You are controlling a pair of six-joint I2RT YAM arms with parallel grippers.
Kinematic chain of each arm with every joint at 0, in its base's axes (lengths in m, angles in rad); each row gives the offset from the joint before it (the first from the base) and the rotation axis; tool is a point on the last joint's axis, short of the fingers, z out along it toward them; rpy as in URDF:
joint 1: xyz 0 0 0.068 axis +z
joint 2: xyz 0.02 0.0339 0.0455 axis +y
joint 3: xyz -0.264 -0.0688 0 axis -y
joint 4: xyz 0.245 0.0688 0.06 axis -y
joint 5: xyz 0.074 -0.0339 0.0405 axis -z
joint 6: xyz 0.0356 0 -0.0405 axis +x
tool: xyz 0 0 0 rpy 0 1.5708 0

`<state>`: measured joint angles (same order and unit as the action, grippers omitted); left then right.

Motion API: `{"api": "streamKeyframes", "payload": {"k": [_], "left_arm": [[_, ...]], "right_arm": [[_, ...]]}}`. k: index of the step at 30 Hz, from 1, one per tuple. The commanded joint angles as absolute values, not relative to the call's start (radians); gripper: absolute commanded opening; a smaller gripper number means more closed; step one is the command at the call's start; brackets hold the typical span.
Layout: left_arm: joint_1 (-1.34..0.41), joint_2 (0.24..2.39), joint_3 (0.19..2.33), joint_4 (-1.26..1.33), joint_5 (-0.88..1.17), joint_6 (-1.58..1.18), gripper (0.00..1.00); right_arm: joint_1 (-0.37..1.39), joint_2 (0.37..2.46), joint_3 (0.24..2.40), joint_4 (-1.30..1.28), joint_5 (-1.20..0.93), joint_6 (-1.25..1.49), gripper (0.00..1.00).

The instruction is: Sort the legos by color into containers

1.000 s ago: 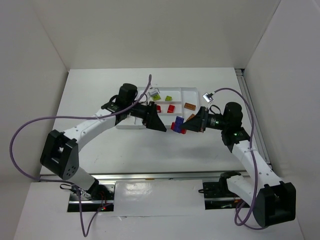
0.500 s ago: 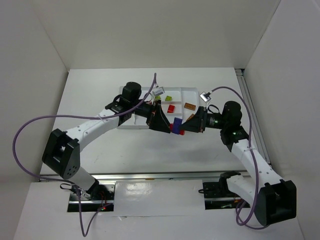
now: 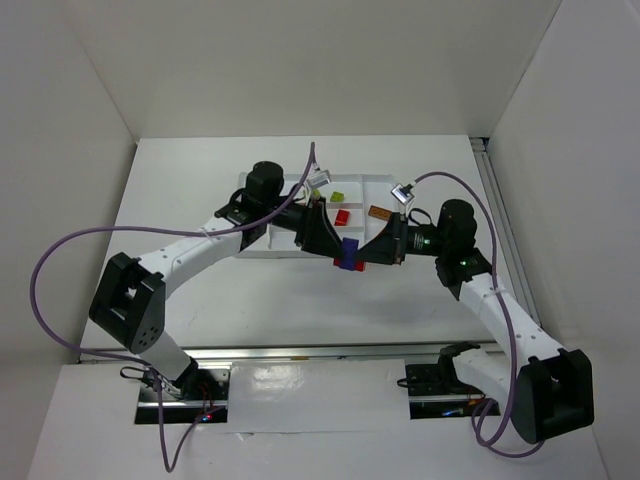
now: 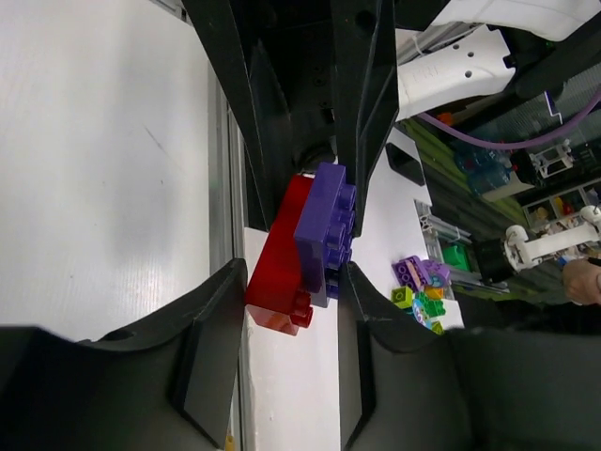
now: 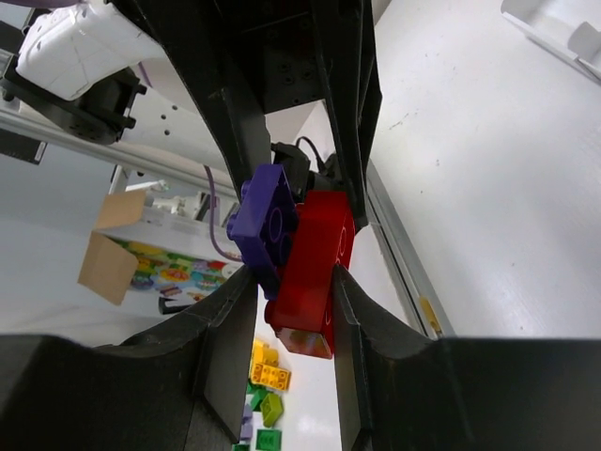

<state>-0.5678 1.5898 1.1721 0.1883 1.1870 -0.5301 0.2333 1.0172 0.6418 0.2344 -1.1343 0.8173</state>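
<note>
Both my grippers squeeze the red and purple legos [image 5: 295,246] together, so next my right gripper opens and takes the purple lego [image 5: 264,222] alone before pulling the stack apart.
A red lego [image 3: 343,262] and a blue-purple lego [image 3: 351,250] are stuck together as one stack, held in the air just in front of the white tray [image 3: 375,188]. My left gripper [image 3: 336,250] comes in from the left and is shut on the stack. Its jaws press the red lego [image 4: 280,272] on one side and the purple lego [image 4: 324,225] on the other. From the right, my right gripper [image 3: 366,254] is shut on the same stack, red [image 5: 315,268] and purple [image 5: 266,224]. In the tray lie a lime green lego [image 3: 337,196], a red lego [image 3: 342,216] and an orange-brown lego [image 3: 379,212].
The two grippers meet tip to tip, and the left arm covers the tray's left half. Purple cables [image 3: 60,260] loop beside both arms. White walls stand close to the table on three sides. Loose bricks [image 5: 268,376] lie beyond the table, outside the work area.
My left gripper moved slightly right onto the stack and closed on it. The right gripper, still holding the stack, shifted slightly left.
</note>
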Motion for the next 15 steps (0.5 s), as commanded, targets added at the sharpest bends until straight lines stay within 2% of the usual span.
{"api": "streamKeyframes", "payload": {"k": [1, 2, 5, 7, 8, 11, 15], "left_arm": [[-0.580, 1.586, 1.181, 0.247, 1.273, -0.529, 0.46], [-0.580, 1.586, 1.181, 0.247, 1.288, -0.529, 0.46], [-0.580, 1.586, 1.181, 0.226, 1.298, -0.517, 0.75], [-0.580, 1.586, 1.181, 0.213, 1.298, -0.508, 0.84], [-0.580, 1.586, 1.181, 0.213, 1.310, -0.508, 0.92], [-0.589, 1.608, 1.181, 0.222, 1.319, -0.518, 0.94], [-0.598, 1.608, 1.170, 0.273, 1.298, -0.551, 0.79]], "right_arm": [[0.241, 1.031, 0.709, 0.279, -1.085, 0.802, 0.15], [0.241, 1.031, 0.718, 0.252, -1.072, 0.792, 0.15], [0.241, 1.040, 0.739, 0.241, -1.072, 0.779, 0.15], [0.241, 1.040, 0.739, 0.250, -1.072, 0.779, 0.15], [0.241, 1.040, 0.739, 0.250, -1.072, 0.779, 0.15], [0.241, 1.049, 0.739, 0.273, -1.072, 0.792, 0.15], [0.241, 1.049, 0.730, 0.296, -1.072, 0.810, 0.15]]}}
